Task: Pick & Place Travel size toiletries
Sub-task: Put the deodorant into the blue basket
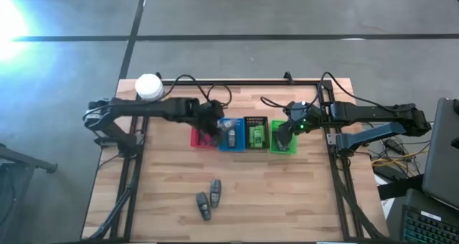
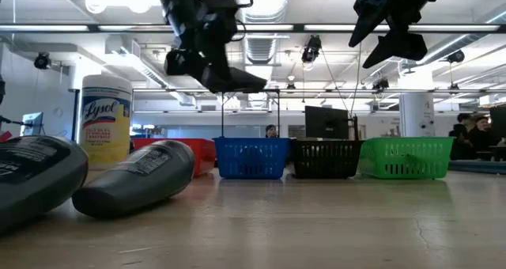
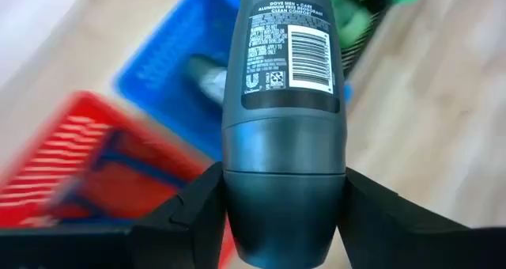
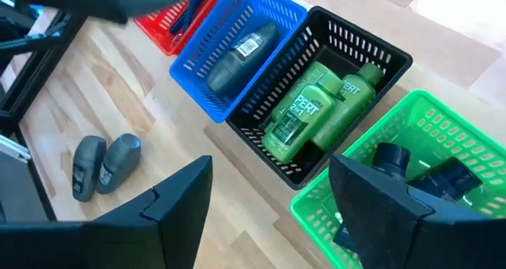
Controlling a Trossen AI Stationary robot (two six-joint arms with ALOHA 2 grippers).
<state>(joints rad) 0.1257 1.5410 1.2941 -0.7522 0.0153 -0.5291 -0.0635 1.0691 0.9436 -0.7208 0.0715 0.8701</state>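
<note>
My left gripper should turn the held grey tube [image 2: 243,81] lengthwise and tip it down into the space [image 1: 224,141] beside the other tube, because the held tube is slanting across the blue basket.
My left gripper [image 1: 210,126] hangs over the red basket [image 1: 199,138] and the blue basket [image 1: 231,135]. It is shut on a grey oval tube [image 3: 286,79], which also shows in the low view [image 2: 229,79]. My right gripper [image 4: 277,210] is open and empty above the green basket [image 4: 443,142]; it also shows in the high view [image 1: 283,138]. Another grey tube [image 4: 237,55] lies in the blue basket. Three green bottles [image 4: 304,115] lie in the black basket [image 4: 371,43]. Dark pieces [image 4: 427,174] lie in the green basket. Two grey tubes [image 1: 215,190] [image 1: 204,205] lie on the table. My left gripper pinches the grey tube's smooth cap end [image 3: 285,190] between its two fingers [image 3: 198,214]. The tube runs on along the fingers, away from the wrist, with its printed label toward the wrist camera. It is lifted clear above the baskets and is tilted in the low view.
A yellow jar with a white lid [image 1: 149,86] stands at the far left corner of the table. The four baskets stand in a row across the table's middle. The two loose grey tubes lie near the front edge, large in the low view [image 2: 138,178].
</note>
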